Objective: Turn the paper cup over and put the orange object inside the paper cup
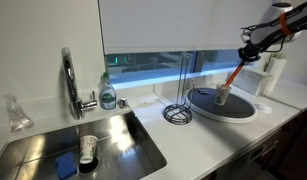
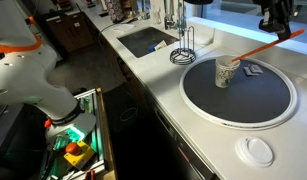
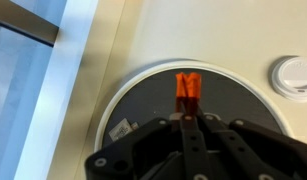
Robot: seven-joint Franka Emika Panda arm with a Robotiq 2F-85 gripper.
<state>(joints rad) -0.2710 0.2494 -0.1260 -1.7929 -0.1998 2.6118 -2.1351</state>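
My gripper should keep moving the orange object's upper end toward the paper cup and release it, with the orange object's lower tip (image 2: 236, 59) at the paper cup's opening (image 2: 227, 62).
The paper cup (image 1: 223, 97) (image 2: 227, 72) stands upright on the round dark tray (image 1: 208, 108) (image 2: 243, 110) (image 3: 233, 95). My gripper (image 1: 250, 54) (image 2: 283, 30) (image 3: 188, 118) hangs above and beside the cup, shut on the upper end of the orange object (image 1: 237, 72) (image 2: 261, 48) (image 3: 187, 88). The orange object slants down from the fingers, and its lower tip reaches the cup's mouth. The tip is inside. In the wrist view the cup is hidden.
A small grey packet (image 2: 251, 70) (image 3: 121, 130) lies on the tray by the cup. A white lid (image 2: 258, 150) (image 3: 293, 75) sits on the counter. A wire stand (image 1: 178, 110) is beside the tray. The sink (image 1: 123, 130) holds a marked white cup (image 1: 88, 148).
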